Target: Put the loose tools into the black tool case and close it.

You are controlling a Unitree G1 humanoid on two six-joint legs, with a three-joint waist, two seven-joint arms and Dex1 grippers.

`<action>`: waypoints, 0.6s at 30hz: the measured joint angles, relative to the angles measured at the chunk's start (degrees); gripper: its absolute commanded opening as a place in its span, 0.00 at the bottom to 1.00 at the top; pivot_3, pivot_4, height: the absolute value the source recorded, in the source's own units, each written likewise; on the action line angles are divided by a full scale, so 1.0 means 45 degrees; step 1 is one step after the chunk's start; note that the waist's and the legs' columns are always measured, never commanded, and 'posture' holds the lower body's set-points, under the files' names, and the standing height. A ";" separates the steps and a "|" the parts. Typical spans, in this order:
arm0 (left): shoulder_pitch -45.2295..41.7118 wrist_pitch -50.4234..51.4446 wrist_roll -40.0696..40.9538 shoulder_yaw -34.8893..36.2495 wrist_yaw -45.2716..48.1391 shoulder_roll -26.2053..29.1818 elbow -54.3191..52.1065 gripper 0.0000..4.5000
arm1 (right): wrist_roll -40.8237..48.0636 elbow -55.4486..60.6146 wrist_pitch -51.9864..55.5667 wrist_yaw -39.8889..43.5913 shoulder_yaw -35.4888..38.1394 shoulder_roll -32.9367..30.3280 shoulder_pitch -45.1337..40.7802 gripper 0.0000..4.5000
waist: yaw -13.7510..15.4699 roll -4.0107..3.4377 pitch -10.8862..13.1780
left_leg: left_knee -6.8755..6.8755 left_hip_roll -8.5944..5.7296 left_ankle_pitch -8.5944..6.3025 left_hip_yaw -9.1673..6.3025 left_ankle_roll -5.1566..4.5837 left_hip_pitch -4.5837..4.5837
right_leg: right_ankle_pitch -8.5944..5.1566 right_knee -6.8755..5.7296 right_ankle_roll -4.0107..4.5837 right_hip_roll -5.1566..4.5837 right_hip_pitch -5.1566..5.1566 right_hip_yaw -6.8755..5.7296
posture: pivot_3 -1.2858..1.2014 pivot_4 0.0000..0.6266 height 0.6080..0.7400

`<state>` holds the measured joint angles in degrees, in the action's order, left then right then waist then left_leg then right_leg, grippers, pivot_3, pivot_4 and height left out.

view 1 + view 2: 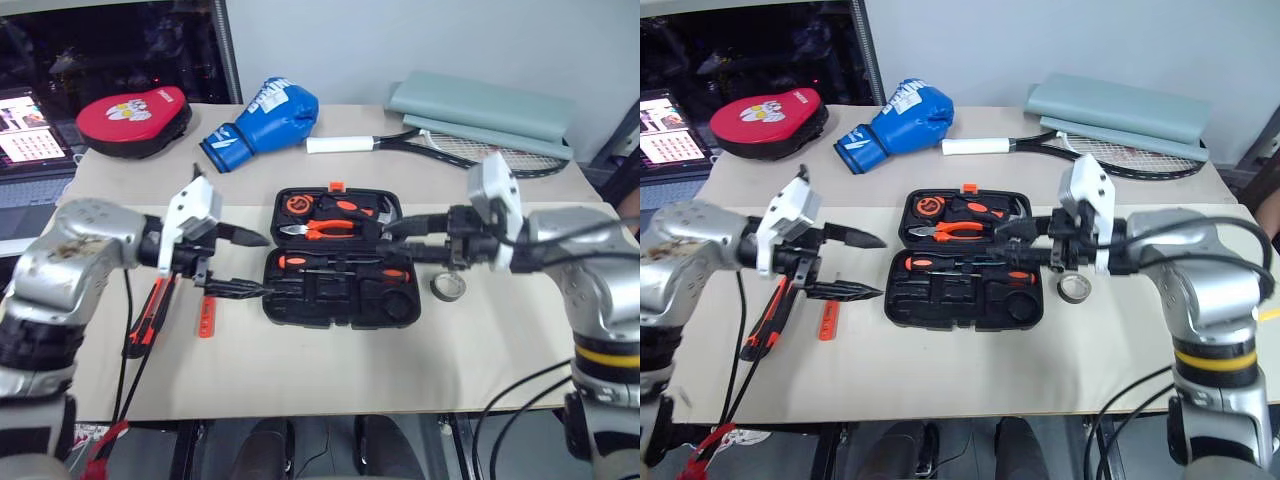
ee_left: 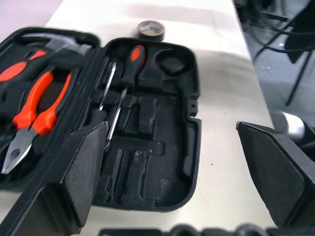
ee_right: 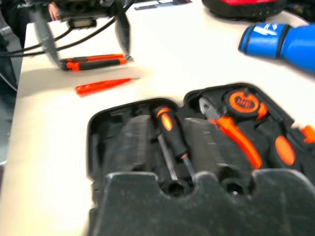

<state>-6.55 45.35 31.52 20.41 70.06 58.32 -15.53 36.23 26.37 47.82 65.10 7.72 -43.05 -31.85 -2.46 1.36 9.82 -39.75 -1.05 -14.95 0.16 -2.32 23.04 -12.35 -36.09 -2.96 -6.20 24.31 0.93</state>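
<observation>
A narrow empty groove (image 2: 137, 117) lies between blocks next to the screwdrivers, so the slim orange tester pen (image 1: 207, 316) will come to rest lengthwise in it when I lower the pen.
The black tool case (image 1: 335, 300) lies open at the table's middle. Two black-and-orange screwdrivers (image 3: 172, 137) lie side by side in slots of its near half. The utility knife (image 1: 150, 315) and the slim orange tester pen (image 1: 206, 318) lie on the table left of the case. The black tape roll (image 1: 448, 287) lies just right of it. My left gripper (image 1: 240, 262) hovers open and empty at the case's left edge, above the pen. My right gripper (image 1: 392, 240) hangs over the case's right side, pointing left, its fingers apart with nothing between them.
Orange-handled pliers (image 1: 325, 228), a hammer (image 2: 64, 44) and an orange tape measure (image 3: 243, 102) sit in the case's far half. At the table's back lie a blue boxing glove (image 1: 262, 122), a red pad (image 1: 135, 120), a racket (image 1: 440, 145) and a folded grey mat (image 1: 485, 110).
</observation>
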 measured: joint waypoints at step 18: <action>0.4269 0.3254 0.1034 0.5351 -0.1483 0.0531 -0.2458 1.00 | 0.1114 -0.0472 -0.0877 0.0702 -0.0583 -0.0205 -0.0368 1.00 | 0.0590 0.0034 0.0007 | 0.0005 -0.0007 0.0007 -0.0034 0.0033 -0.0031 | 0.0010 0.0029 0.0030 -0.0069 -0.0019 -0.0061 | 0.52 0.24 0.97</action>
<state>12.66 59.99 36.18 44.49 63.38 60.71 -26.59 41.24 24.25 43.87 68.26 5.10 -43.97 -33.51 0.19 1.51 9.85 -39.73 -1.08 -14.92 0.01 -2.17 22.90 -12.31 -35.96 -2.82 -6.51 24.23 0.65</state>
